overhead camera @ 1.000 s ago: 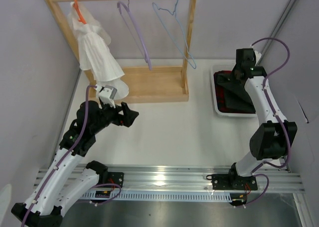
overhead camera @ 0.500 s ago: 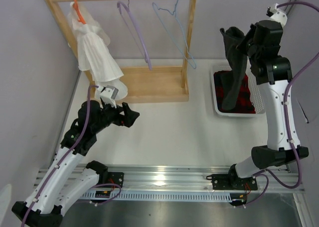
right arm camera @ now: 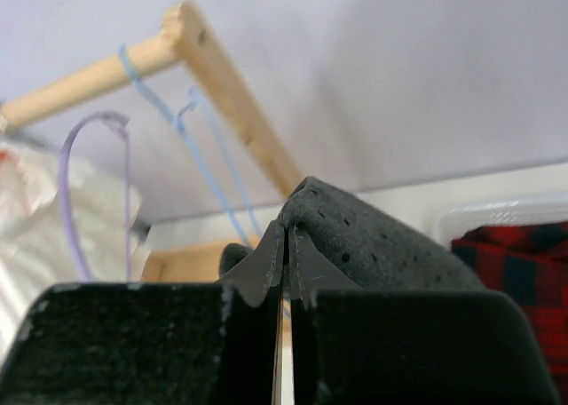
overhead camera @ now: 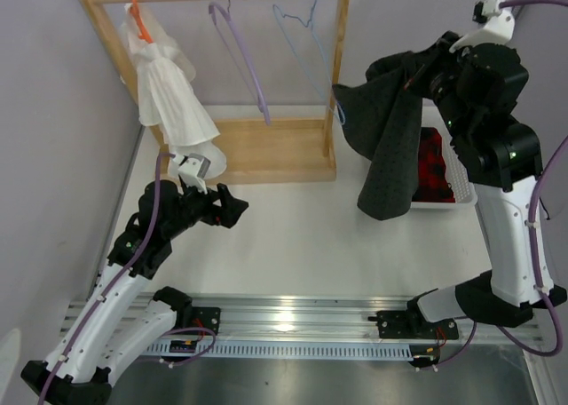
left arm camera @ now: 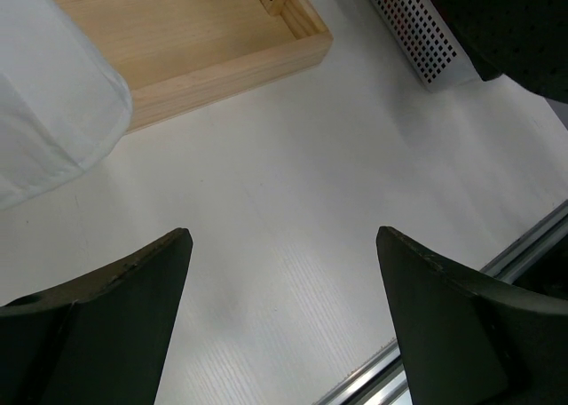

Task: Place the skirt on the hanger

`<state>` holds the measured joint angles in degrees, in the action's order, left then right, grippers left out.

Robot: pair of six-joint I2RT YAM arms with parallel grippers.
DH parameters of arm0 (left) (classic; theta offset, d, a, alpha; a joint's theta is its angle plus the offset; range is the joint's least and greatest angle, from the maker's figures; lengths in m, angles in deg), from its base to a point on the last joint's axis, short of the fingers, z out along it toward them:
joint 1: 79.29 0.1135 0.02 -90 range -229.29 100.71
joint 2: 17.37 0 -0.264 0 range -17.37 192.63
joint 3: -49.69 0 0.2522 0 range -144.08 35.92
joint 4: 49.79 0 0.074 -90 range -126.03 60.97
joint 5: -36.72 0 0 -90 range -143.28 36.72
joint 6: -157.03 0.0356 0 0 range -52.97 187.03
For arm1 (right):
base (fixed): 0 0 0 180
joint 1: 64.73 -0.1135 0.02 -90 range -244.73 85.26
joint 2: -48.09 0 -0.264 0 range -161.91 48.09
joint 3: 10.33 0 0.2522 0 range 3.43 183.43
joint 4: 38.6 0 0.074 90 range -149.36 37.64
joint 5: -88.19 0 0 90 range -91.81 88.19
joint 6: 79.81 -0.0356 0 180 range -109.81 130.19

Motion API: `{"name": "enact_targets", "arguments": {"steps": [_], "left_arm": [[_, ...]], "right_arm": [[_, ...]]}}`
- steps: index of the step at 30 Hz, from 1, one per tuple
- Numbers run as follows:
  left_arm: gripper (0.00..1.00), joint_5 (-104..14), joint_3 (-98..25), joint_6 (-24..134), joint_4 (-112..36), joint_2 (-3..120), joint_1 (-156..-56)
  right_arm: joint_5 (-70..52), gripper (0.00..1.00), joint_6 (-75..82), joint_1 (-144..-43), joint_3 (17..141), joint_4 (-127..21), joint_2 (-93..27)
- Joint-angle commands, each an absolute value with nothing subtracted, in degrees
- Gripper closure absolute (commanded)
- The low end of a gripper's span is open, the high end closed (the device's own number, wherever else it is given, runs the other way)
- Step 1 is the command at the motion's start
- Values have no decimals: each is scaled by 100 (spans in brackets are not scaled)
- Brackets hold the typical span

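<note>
The grey skirt [overhead camera: 389, 167] is clear of the plaid cloth and the table before the rack [overhead camera: 330, 238] is open, so my right gripper should keep lowering the skirt and let go of it there.
The dark charcoal-grey skirt [overhead camera: 388, 143] hangs in the air from my right gripper [overhead camera: 424, 67], which is shut on a fold of it [right arm camera: 355, 232], high above the table's right side. Its left edge reaches toward the rack post. The light-blue wire hanger [overhead camera: 311, 59] hangs on the wooden rail, just left of the skirt; it also shows in the right wrist view [right arm camera: 191, 147]. My left gripper [overhead camera: 232, 208] is open and empty, low over the table left of centre [left arm camera: 284, 272].
A wooden rack [overhead camera: 266, 152] stands at the back with a white garment on an orange hanger [overhead camera: 173, 94] and a purple hanger [overhead camera: 241, 54]. A white bin [overhead camera: 444, 201] at the right holds red-and-black plaid cloth [overhead camera: 432, 165].
My right arm has lifted the skirt out of the bin and swung it up and left toward the rack. The left arm has not moved.
</note>
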<state>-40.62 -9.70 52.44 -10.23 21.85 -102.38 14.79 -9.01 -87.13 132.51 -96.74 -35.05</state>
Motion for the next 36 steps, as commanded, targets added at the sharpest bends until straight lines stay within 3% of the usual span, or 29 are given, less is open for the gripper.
{"name": "enact_targets", "arguments": {"steps": [1, 23, 30, 33, 34, 36], "left_arm": [[9, -3957, -925, 5156, -1195, 2113, -10258], [9, -3342, -407, 4312, -2188, 2789, -10258], [17, -3035, 137, 3540, -2730, 3395, -10267], [23, -2894, 621, 3101, -3153, 3615, -10293], [26, -2885, 735, 3021, -3363, 3668, -10302], [27, -2946, 850, 2907, -3479, 3738, -10354]], "right_arm": [[1401, 100, -1063, -9109, 12606, -9376, -3086], [1832, 100, -2451, -12219, 8106, -8691, -2126], [1815, 99, -3638, -12626, 6278, -8742, -1740], [1814, 75, -3929, -12661, 5872, -8997, -1625], [1832, 56, -3929, -12670, 5863, -9076, -1616], [1910, 44, -3815, -12652, 6011, -9331, -1712]]}}
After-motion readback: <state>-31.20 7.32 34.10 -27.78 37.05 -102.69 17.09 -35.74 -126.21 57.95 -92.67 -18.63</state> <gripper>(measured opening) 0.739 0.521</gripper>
